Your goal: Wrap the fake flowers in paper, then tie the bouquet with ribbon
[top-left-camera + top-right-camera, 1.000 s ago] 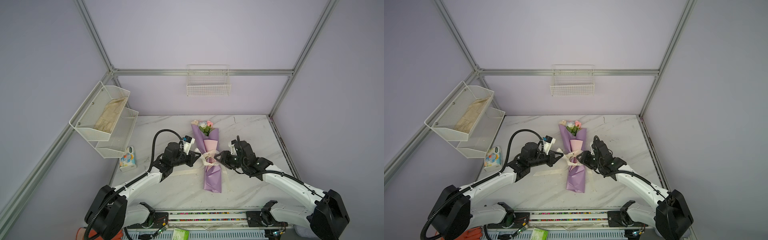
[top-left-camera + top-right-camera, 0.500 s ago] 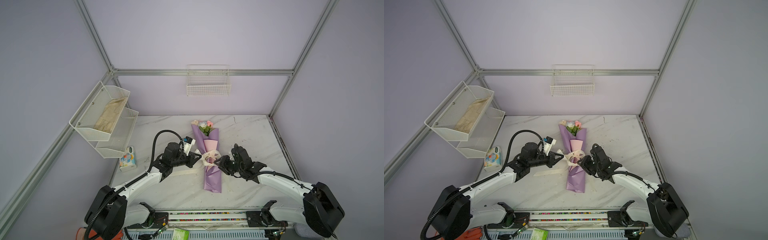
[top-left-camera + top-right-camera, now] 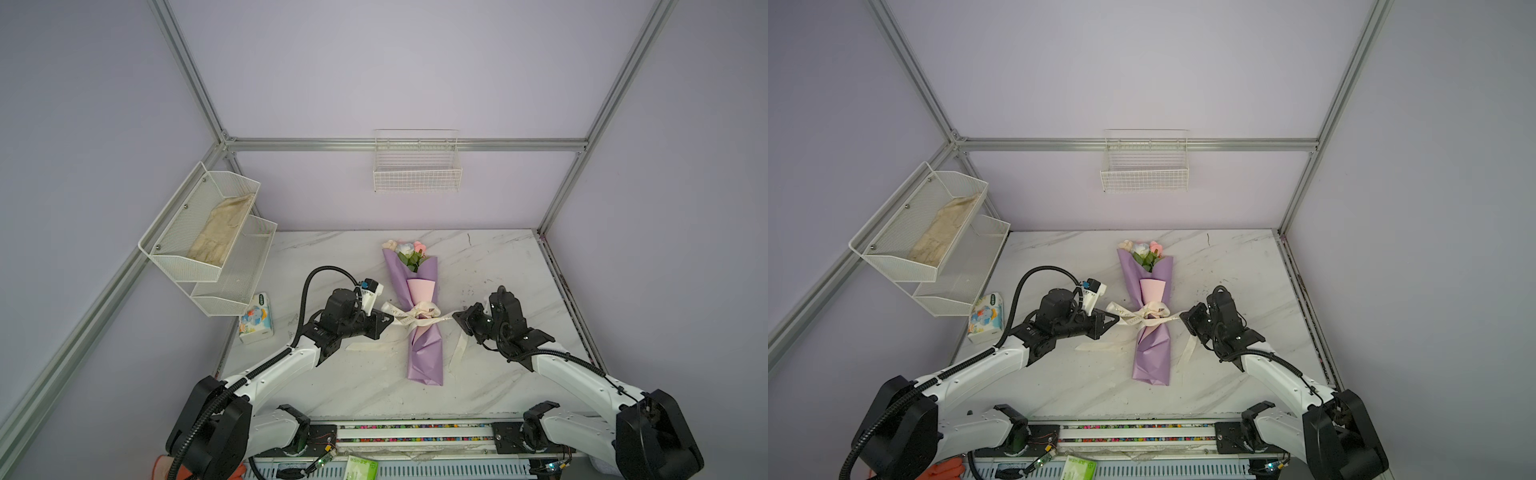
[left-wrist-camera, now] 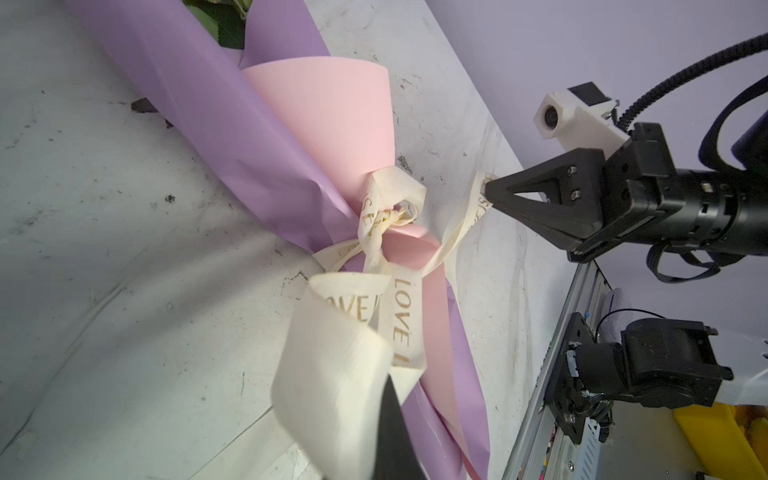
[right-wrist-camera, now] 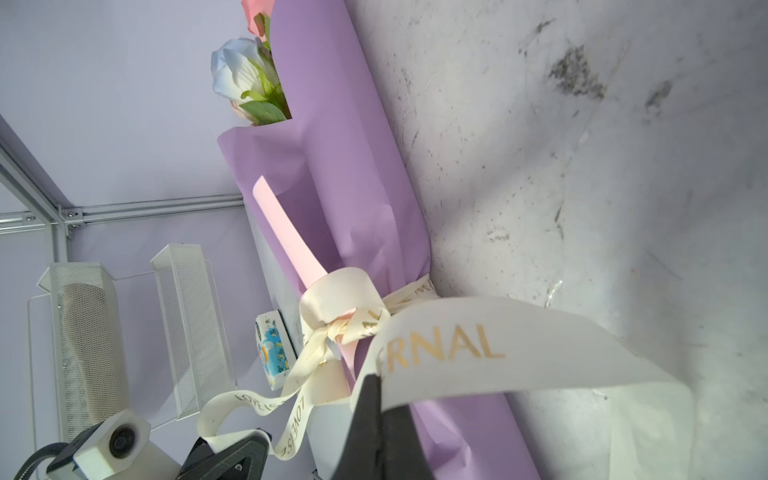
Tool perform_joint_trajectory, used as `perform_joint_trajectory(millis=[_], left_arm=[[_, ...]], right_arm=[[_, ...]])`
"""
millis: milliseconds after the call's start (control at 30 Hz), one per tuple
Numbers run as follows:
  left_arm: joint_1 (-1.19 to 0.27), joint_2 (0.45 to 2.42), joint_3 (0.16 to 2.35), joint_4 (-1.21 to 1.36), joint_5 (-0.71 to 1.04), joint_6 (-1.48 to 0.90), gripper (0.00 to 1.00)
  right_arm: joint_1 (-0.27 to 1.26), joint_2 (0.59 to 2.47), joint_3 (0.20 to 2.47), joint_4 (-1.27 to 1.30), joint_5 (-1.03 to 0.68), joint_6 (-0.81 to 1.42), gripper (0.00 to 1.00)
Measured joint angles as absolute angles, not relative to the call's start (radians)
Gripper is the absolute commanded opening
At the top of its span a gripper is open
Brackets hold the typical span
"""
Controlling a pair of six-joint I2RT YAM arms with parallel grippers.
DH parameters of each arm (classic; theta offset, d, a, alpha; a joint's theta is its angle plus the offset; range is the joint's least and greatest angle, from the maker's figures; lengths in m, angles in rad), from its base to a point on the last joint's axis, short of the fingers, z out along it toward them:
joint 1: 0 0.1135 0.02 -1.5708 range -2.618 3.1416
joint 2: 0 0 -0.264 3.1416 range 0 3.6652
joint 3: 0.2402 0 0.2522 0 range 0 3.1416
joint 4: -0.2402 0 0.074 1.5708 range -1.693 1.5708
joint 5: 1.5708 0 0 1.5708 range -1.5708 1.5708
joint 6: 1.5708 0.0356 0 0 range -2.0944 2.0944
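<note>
The small loop (image 4: 400, 188) is sticking up above the ribbon's knot while my right gripper pulls a ribbon tail (image 4: 461, 231), so next my left gripper hands that small loop to my right gripper.
The bouquet of fake flowers (image 3: 419, 286) (image 3: 1152, 286) lies on the marble table, wrapped in lilac and pink paper, its roses toward the back wall. A cream lettered ribbon (image 3: 420, 311) (image 3: 1152, 312) is knotted round its middle. My left gripper (image 3: 388, 320) (image 3: 1115, 319) is shut on a ribbon loop just left of the bouquet; in the left wrist view that loop (image 4: 332, 365) folds over its tips (image 4: 388, 386). My right gripper (image 3: 456, 316) (image 3: 1183, 318) (image 5: 374, 382) is shut on the ribbon strand (image 5: 478, 345) to the right, pulled taut.
Loose ribbon tails (image 3: 457, 349) lie on the table beside the bouquet. A tissue pack (image 3: 256, 318) stands at the left edge under a two-tier wire shelf (image 3: 208, 241) holding a cloth. A wire basket (image 3: 417, 166) hangs on the back wall.
My right gripper went in to the knot, shut on the ribbon strand, and drew back to the right, pulling it taut. The left gripper drew back a little to the left, shut on its loop.
</note>
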State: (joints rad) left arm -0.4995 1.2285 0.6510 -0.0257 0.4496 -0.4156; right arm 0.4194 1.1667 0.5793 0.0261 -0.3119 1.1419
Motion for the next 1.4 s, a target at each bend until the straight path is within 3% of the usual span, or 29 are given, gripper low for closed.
perform_joint_trajectory(millis=[133,200,267,333,400,567,667,800,900,1067,1400], left_arm=[[-0.500,1.251,0.644,-0.033,0.454,-0.399,0.00],[-0.500,1.265,0.634,-0.038,0.452,-0.396,0.13],[-0.500,1.279,0.624,-0.046,0.449,-0.390,0.18],[-0.500,1.290,0.620,-0.065,0.439,-0.385,0.40],[-0.500,1.287,0.617,-0.094,0.410,-0.383,0.55],[-0.498,1.177,0.616,-0.212,0.260,-0.401,0.70],[-0.498,1.052,0.616,-0.262,0.150,-0.406,0.71],[-0.496,0.990,0.618,-0.187,0.160,-0.346,0.68],[-0.498,1.110,0.685,-0.160,0.258,-0.244,0.64],[-0.505,1.501,1.020,-0.232,0.390,-0.106,0.58],[-0.561,1.768,1.298,-0.367,0.484,0.056,0.54]], right_arm=[[0.417,1.250,0.615,-0.017,-0.301,1.076,0.06],[0.415,1.275,0.615,-0.043,-0.294,1.049,0.15],[0.415,1.289,0.615,-0.056,-0.296,1.011,0.25],[0.415,1.292,0.624,-0.076,-0.300,0.980,0.38],[0.415,1.295,0.658,-0.126,-0.298,0.947,0.42],[0.415,1.261,0.739,-0.228,-0.259,0.871,0.46],[0.415,1.211,0.739,-0.234,-0.264,0.855,0.43],[0.415,1.216,0.739,-0.184,-0.331,0.836,0.40],[0.415,1.245,0.736,-0.159,-0.362,0.828,0.39],[0.415,1.268,0.736,-0.142,-0.391,0.810,0.39],[0.415,1.292,0.738,-0.120,-0.418,0.789,0.38]])
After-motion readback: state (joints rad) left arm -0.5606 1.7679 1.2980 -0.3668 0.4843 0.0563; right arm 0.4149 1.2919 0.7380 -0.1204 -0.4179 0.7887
